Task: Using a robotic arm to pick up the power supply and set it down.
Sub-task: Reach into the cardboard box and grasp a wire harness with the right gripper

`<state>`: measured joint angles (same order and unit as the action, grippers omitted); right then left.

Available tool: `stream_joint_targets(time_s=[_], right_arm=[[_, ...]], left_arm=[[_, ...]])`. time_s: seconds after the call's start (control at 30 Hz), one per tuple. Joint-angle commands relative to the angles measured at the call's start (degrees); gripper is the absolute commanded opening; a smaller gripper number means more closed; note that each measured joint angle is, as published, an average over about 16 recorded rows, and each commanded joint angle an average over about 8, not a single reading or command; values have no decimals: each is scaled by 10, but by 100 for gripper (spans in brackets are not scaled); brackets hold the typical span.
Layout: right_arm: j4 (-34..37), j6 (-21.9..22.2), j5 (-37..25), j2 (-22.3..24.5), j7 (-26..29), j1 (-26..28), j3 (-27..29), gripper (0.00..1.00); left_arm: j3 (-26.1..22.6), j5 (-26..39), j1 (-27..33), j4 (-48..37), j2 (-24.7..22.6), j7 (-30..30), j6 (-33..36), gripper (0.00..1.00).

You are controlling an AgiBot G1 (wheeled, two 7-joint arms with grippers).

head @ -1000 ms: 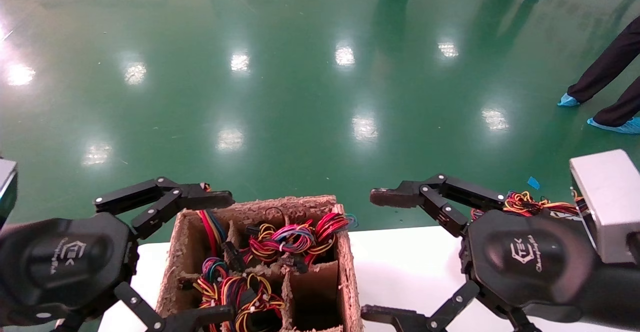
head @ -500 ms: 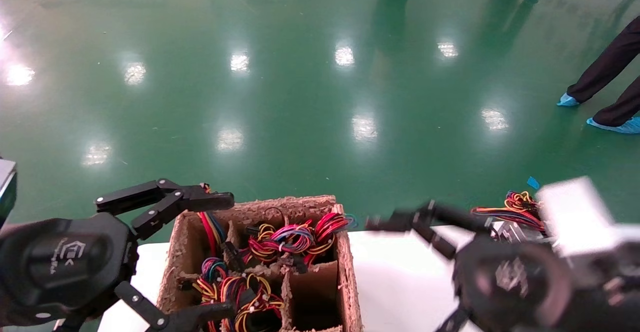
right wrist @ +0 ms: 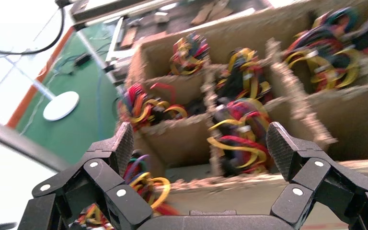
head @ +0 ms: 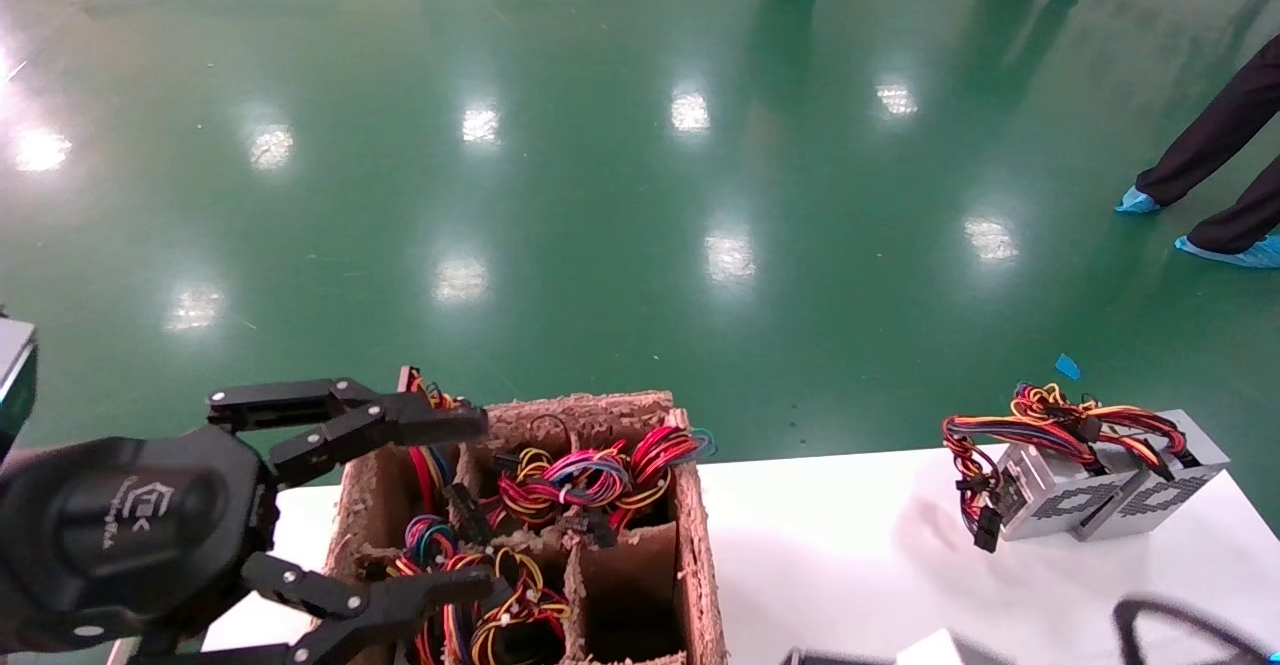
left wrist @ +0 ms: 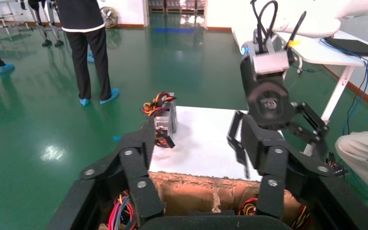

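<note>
My gripper will bring up a hidden power supply hanging from the wire bundle (right wrist: 242, 139) when it lifts the bundle, because matching wires (head: 1122, 435) join the silver-grey power supplies.
Two silver-grey power supplies (head: 1060, 493) with dotted vents and coloured wire bundles (head: 1040, 415) lie side by side on the white table (head: 820, 535) at the right; they also show as the power supplies (left wrist: 168, 115) in the left wrist view. More wire bundles (head: 580, 475) fill a brown cardboard divider box (head: 692, 545). My left gripper (head: 487, 501) hovers open over the box's left compartments, holding nothing. My right gripper (right wrist: 201, 143) is open and empty, facing the box's compartments (right wrist: 239, 120); it sits mostly below the head view's bottom edge.
One box compartment (head: 625, 585) near me holds no wires. The table's far edge drops to a shiny green floor (head: 640, 195). People in blue shoe covers stand at the far right (head: 1215, 160) and beside the table (left wrist: 88, 48).
The right arm dropped low and out of the head view, uncovering the two power supplies on the table. The left gripper closed slightly over the box, staying open.
</note>
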<state>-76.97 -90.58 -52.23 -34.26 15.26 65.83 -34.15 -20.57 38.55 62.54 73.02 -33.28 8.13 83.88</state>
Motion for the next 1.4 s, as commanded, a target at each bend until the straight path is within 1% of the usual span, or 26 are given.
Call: stream_joint_targets(time_s=[0.03, 0.17, 0.2, 0.23, 0.5, 0.83, 1.07, 1.4], right_arm=[[-1, -1, 1, 2, -3, 6, -26, 59], [-2, 1, 9, 8, -8, 25, -63, 10], [-2, 1, 12, 9, -9, 30, -71, 3], [-3, 1, 15, 11, -11, 36, -80, 0], [-6, -1, 37, 24, -26, 80, -147, 0], [-7, 3, 45, 41, -47, 128, -236, 0], [-6, 9, 53, 50, -55, 151, -272, 0], [-5, 16, 69, 51, -57, 162, -305, 0]], left_arm=[[0, 0, 0, 0, 0, 0, 0, 0], [0, 0, 0, 0, 0, 0, 0, 0], [0, 0, 0, 0, 0, 0, 0, 0], [0, 0, 0, 0, 0, 0, 0, 0], [0, 0, 0, 0, 0, 0, 0, 0], [0, 0, 0, 0, 0, 0, 0, 0], [0, 0, 0, 0, 0, 0, 0, 0], [0, 0, 0, 0, 0, 0, 0, 0]])
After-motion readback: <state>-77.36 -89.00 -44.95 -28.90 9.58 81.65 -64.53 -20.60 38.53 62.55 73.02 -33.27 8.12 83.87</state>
